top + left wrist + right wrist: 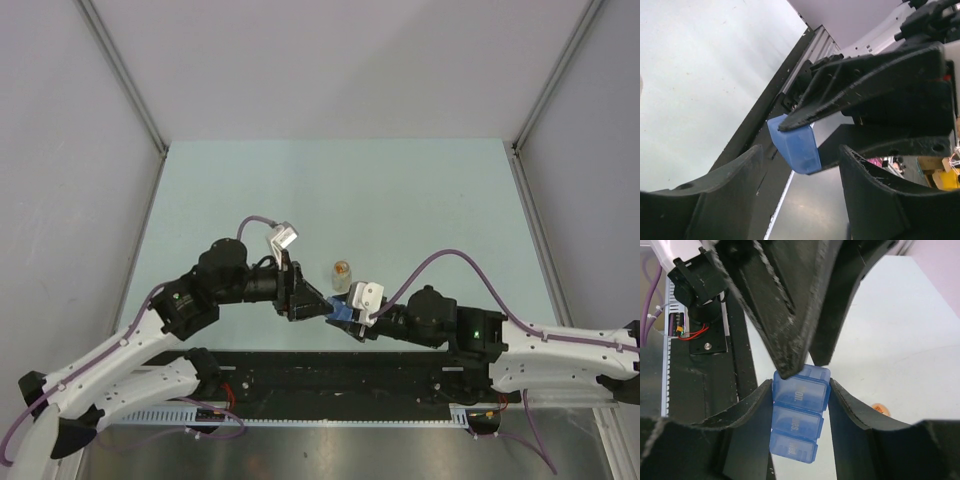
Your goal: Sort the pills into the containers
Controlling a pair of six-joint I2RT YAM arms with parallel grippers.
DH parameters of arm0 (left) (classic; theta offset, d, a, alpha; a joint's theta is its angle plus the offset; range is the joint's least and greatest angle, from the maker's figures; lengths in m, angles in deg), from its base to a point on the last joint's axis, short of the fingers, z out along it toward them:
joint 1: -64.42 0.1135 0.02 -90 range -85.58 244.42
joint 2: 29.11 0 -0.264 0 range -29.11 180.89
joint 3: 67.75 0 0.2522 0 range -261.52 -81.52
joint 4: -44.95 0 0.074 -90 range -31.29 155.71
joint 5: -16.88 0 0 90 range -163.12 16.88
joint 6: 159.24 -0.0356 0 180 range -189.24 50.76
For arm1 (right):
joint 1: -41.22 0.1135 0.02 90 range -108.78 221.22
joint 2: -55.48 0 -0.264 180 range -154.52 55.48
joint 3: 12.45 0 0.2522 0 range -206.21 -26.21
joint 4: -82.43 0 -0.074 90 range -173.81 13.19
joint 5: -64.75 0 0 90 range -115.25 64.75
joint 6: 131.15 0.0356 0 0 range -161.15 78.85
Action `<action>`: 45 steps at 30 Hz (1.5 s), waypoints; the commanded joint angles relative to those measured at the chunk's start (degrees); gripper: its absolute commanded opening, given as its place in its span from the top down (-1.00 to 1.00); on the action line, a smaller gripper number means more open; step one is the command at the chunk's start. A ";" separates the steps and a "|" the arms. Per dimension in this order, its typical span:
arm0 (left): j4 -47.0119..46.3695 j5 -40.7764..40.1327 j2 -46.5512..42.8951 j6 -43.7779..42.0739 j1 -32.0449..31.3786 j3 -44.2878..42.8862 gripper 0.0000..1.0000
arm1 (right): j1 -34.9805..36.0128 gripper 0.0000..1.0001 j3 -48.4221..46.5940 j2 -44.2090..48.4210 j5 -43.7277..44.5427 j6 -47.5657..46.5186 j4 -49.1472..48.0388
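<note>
The box (797, 148) is at a slant between my left gripper's open fingers, so I should line the fingers up with it and grip the box's end compartment (801, 391) before my right gripper opens.
The blue translucent pill box (796, 421), a strip of three lidded compartments, is clamped by its sides in my right gripper (801, 387). It is held above the table's near edge, as the top view shows (341, 311). My left gripper (322, 307) meets it from the left with its jaws apart. Its fingertips (785, 367) stand clear on either side of the end compartment. In the left wrist view the box (797, 147) sits ahead between my open fingers (735, 175). A small clear jar with a gold and orange lid (342, 270) stands on the table just beyond both grippers.
The pale green table (400, 200) lies between grey side walls. A black rail (340, 375) runs along the near edge under the grippers. The small clear jar (881, 410) shows past my right finger, on the table.
</note>
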 commanded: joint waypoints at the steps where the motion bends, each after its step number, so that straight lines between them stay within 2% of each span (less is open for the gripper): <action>1: -1.31 -2.65 1.19 0.86 -1.24 -3.60 -0.24 | 1.98 1.00 -2.52 0.04 3.97 -4.80 -4.48; 4: -1.31 -2.48 1.80 0.60 -1.41 -3.86 -0.10 | 2.51 1.00 -2.52 -0.22 4.42 -5.07 -4.22; 15: -1.31 -4.05 4.09 -0.81 -5.19 -4.83 0.00 | 3.04 1.00 -2.43 -1.54 4.33 -4.72 -4.48; 24: 0.71 -6.43 5.76 -1.86 -7.48 -4.83 0.31 | 3.04 1.00 -2.43 0.13 4.68 -4.46 -3.96; 28: 1.50 -6.34 5.94 -2.39 -7.83 -5.09 0.50 | 3.04 1.00 -2.52 0.57 5.38 -4.45 -3.26; 30: 1.41 -6.17 5.76 -2.48 -8.00 -5.18 0.48 | 3.04 1.00 -2.43 0.48 5.73 -4.45 -3.08; 32: 1.50 -6.08 5.59 -2.48 -8.18 -5.27 0.04 | 3.04 1.00 -2.43 0.48 6.17 -4.45 -2.90; 34: 1.59 -5.56 5.41 -2.57 -8.44 -5.36 -0.11 | 3.04 1.00 -2.43 0.31 6.61 -4.45 -2.81; 38: 1.59 -5.03 5.41 -2.74 -8.97 -5.53 -0.16 | 3.04 1.00 -2.43 0.30 6.97 -4.63 -3.16; 42: 1.68 -5.02 6.11 -3.00 -9.50 -5.10 0.11 | 3.04 1.00 -2.43 0.57 6.88 -4.54 -3.25; 44: 1.76 -5.11 6.64 -2.74 -9.59 -5.01 0.37 | 3.04 1.00 -2.43 0.83 6.79 -4.37 -3.25; 45: 1.76 -5.29 6.90 -2.74 -9.76 -5.01 0.58 | 3.04 1.00 -2.34 0.83 6.79 -4.37 -3.08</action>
